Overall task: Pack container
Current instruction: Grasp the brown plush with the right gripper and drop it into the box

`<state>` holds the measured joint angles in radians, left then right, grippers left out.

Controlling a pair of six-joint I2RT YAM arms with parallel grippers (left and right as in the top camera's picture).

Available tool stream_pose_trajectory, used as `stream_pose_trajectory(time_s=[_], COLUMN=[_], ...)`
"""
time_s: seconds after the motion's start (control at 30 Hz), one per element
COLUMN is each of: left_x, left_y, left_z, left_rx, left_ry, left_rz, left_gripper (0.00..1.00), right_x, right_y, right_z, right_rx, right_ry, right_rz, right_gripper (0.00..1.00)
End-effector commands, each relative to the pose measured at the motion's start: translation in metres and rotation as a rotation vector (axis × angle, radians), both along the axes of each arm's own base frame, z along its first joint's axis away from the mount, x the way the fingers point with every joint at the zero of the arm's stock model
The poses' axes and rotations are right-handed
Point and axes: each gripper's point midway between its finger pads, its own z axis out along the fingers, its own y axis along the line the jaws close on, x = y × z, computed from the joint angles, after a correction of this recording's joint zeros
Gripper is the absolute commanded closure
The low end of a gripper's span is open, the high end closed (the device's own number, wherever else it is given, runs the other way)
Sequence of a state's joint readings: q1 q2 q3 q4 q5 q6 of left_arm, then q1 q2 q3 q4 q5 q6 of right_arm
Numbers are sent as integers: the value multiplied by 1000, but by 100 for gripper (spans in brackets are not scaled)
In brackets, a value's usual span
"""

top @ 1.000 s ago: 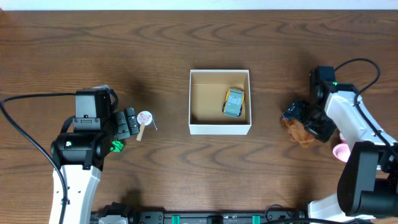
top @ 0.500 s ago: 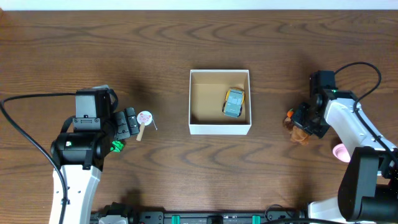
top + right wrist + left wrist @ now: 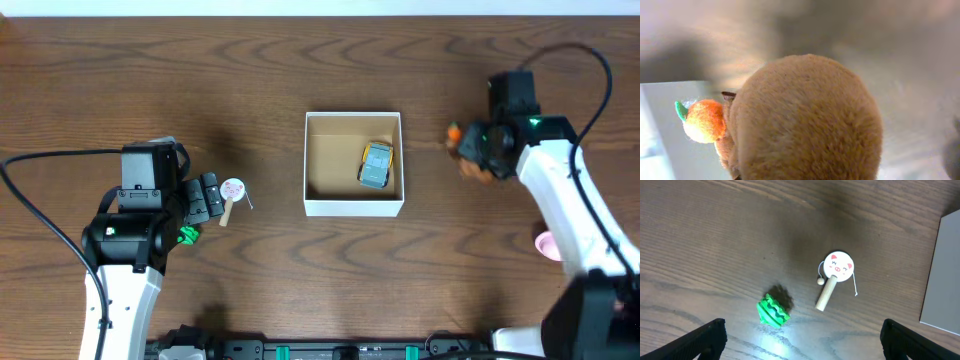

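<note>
I can see open space on the container's bottom beside the toy car, so I should keep carrying the brown plush toy with my right gripper until it hangs over that space.
The container, a white box with a tan inside, stands mid-table and holds a yellow and grey toy car. To its right, my right gripper is shut on a brown plush toy with an orange piece, held above the table. The right wrist view is filled by the plush toy, which hides the fingers. My left gripper is open at the left. In the left wrist view the left gripper hangs over a green toy and a pig-face rattle drum.
A pink object lies near the right arm's base at the right edge. The container's side shows at the right of the left wrist view. Black cables run from both arms.
My right gripper closed on the brown plush toy, lifted it off the table and carried it toward the back and slightly left. The left arm has not moved.
</note>
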<state>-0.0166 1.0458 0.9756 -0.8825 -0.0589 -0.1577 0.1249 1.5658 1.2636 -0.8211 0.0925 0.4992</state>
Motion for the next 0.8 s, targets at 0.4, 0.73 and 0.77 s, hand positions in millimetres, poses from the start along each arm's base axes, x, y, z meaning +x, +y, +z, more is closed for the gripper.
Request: stream_pose_trajectory(time_s=[0.4,0.73,0.77], left_x=[3,3,3], left_y=[2,2,2], left_z=[5,5,5], left_rx=[1,1,1], left_ry=[-12,-12,-12], left_rz=[12,12,12], left_gripper=[2,2,2], right_x=[-2,-14,-13], right_y=[196,213,214], right_z=[19,-47,-47], right_rx=[-46,-76,-78], right_ry=[-205,-38,-41], right_rz=[585,679,684], right_gripper=[89,22,18])
